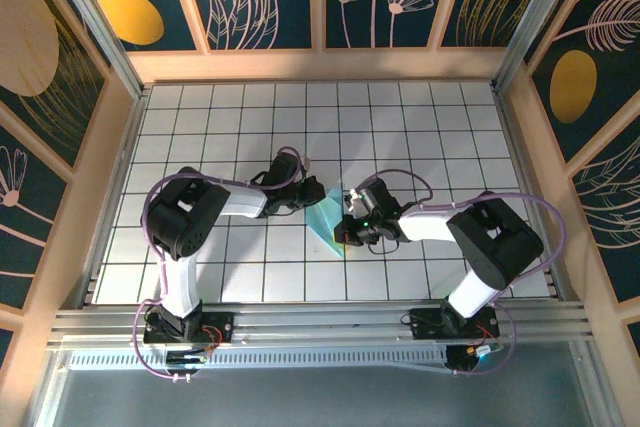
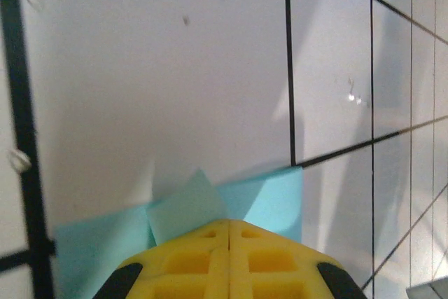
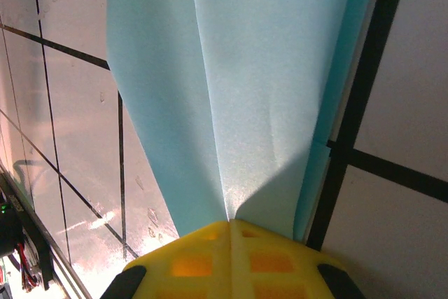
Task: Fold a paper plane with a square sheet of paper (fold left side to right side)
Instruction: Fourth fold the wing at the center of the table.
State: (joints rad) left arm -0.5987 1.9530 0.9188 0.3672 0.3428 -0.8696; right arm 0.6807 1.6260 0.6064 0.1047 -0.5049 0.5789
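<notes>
Next, I bring my left gripper back toward the paper's middle (image 1: 322,218) and hold the flap while my right gripper creases, because my left gripper is almost off the flap's far tip (image 2: 197,178).
The square sheet of paper (image 1: 326,219) lies on the white grid table between both arms as a light-blue creased shape, its point toward the near edge. My left gripper (image 1: 313,193) sits at its far left edge. In the left wrist view the yellow fingertips (image 2: 210,239) of the left gripper (image 2: 229,222) are shut over the paper (image 2: 269,197), beside a raised flap (image 2: 185,208); whether paper is pinched is hidden. My right gripper (image 1: 347,219) is at the paper's right side. In the right wrist view this gripper (image 3: 229,222) is shut where a long crease of the paper (image 3: 266,68) converges.
Raised wooden walls (image 1: 110,157) surround the tiled table (image 1: 440,117). An aluminium rail (image 1: 320,322) runs along the near edge by both arm bases. The two wrists stand close together over the middle of the table.
</notes>
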